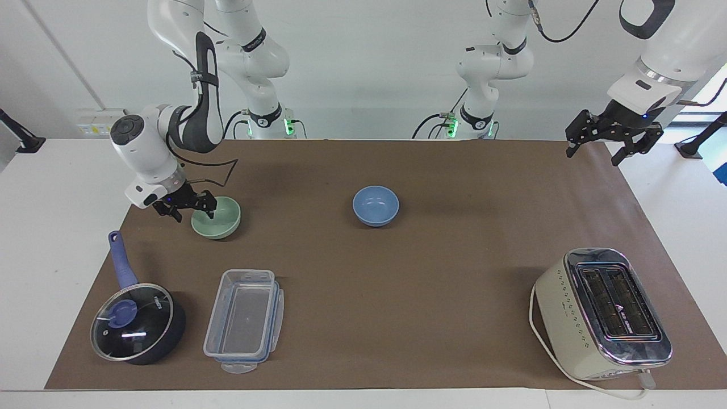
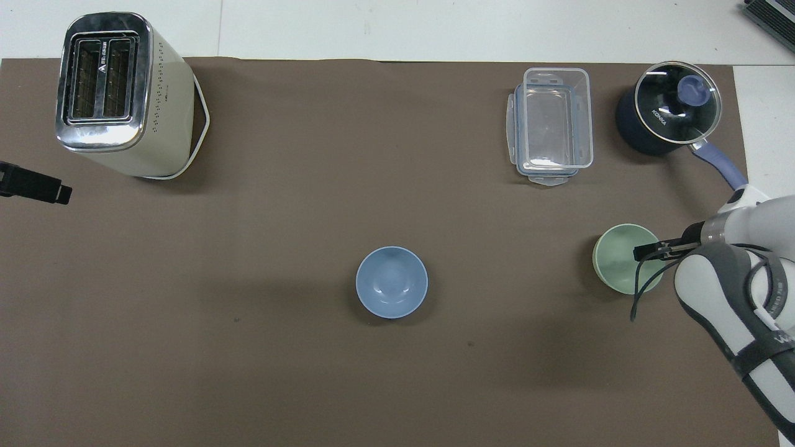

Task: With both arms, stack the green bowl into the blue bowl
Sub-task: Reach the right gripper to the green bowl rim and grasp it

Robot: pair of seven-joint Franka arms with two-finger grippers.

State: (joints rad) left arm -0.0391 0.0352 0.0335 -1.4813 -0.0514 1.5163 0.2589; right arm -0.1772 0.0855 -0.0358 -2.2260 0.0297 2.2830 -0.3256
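The green bowl (image 2: 615,262) should hide the blue bowl from above when I lower it in, because the blue bowl's rim (image 2: 392,248) looks just as wide.
The green bowl (image 1: 218,217) sits upright on the brown mat toward the right arm's end of the table; it also shows in the overhead view (image 2: 621,261). My right gripper (image 1: 194,216) is low at the bowl's rim and open, with one finger inside the bowl and one outside; its tip shows in the overhead view (image 2: 649,251). The blue bowl (image 1: 375,204) stands empty and upright at mid-table, also in the overhead view (image 2: 391,282). My left gripper (image 1: 593,157) hangs open and empty, raised over the mat's edge at the left arm's end (image 2: 37,186).
A cream toaster (image 1: 602,312) stands farther from the robots at the left arm's end. A clear plastic container (image 1: 244,321) and a dark blue lidded saucepan (image 1: 136,321) lie farther from the robots than the green bowl. A brown mat (image 1: 443,272) covers the table.
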